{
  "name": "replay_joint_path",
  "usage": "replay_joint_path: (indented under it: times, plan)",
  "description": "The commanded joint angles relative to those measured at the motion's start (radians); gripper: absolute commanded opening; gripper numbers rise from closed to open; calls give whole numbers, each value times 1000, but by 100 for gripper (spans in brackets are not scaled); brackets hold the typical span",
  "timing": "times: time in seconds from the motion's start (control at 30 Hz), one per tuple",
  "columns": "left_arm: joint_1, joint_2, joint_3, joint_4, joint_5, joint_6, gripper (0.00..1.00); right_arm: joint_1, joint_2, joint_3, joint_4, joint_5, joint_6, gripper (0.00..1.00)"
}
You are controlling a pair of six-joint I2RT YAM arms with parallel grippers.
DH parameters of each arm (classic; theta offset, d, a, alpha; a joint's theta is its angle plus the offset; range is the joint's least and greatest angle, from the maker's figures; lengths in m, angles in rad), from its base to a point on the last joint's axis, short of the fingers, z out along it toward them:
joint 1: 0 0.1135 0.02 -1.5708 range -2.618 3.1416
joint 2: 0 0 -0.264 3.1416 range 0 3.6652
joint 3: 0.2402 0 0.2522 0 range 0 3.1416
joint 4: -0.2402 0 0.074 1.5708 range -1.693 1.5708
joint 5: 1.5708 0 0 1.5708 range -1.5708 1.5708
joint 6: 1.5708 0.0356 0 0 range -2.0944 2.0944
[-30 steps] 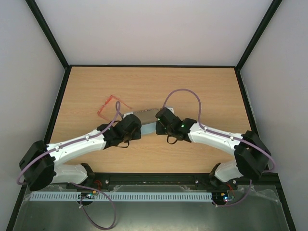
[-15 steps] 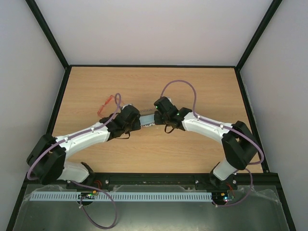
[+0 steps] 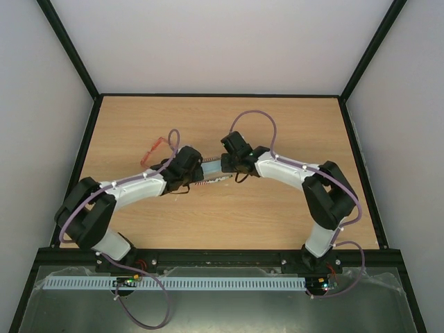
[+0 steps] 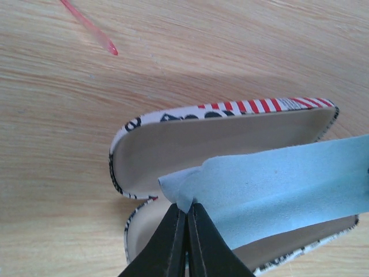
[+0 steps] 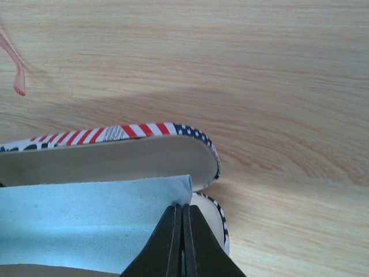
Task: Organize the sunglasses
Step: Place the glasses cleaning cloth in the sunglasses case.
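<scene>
My left gripper should go on lowering the corner of the light blue cloth point(image 4: 282, 179) into the empty far half point(image 4: 190, 147) and let go there, as the cloth is stretched along the open case.
The red-orange sunglasses point(image 3: 155, 150) lie on the table behind the left arm; only a temple tip shows in the left wrist view point(image 4: 92, 27) and in the right wrist view point(image 5: 17, 72). The flag-printed case point(image 3: 212, 175) lies open between the grippers, seen also in the left wrist view point(image 4: 190, 138) and the right wrist view point(image 5: 115, 156). My left gripper point(image 4: 185, 210) is shut on one corner of the light blue cloth point(image 4: 277, 184). My right gripper point(image 5: 182, 210) is shut on the other corner of the cloth point(image 5: 81, 219). The cloth hangs stretched over the open case.
The wooden table point(image 3: 291, 132) is ringed by black frame bars and white walls. Both arms reach in from the near edge and meet at mid-table. A metal tray with a white rail point(image 3: 208, 283) runs along the front.
Both grippers have moved away from the arm bases, further up the table, carrying the cloth over the case. The arms have stretched out more.
</scene>
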Motion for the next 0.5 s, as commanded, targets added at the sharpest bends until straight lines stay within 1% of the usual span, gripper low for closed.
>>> replay_joint_path:
  times: [0.0, 0.47]
  plan:
    - [31, 40, 16, 38, -13, 31, 2, -22, 47, 58, 2, 12, -27, 1]
    - [69, 105, 25, 88, -12, 51, 2, -39, 136, 112, 11, -13, -35, 1]
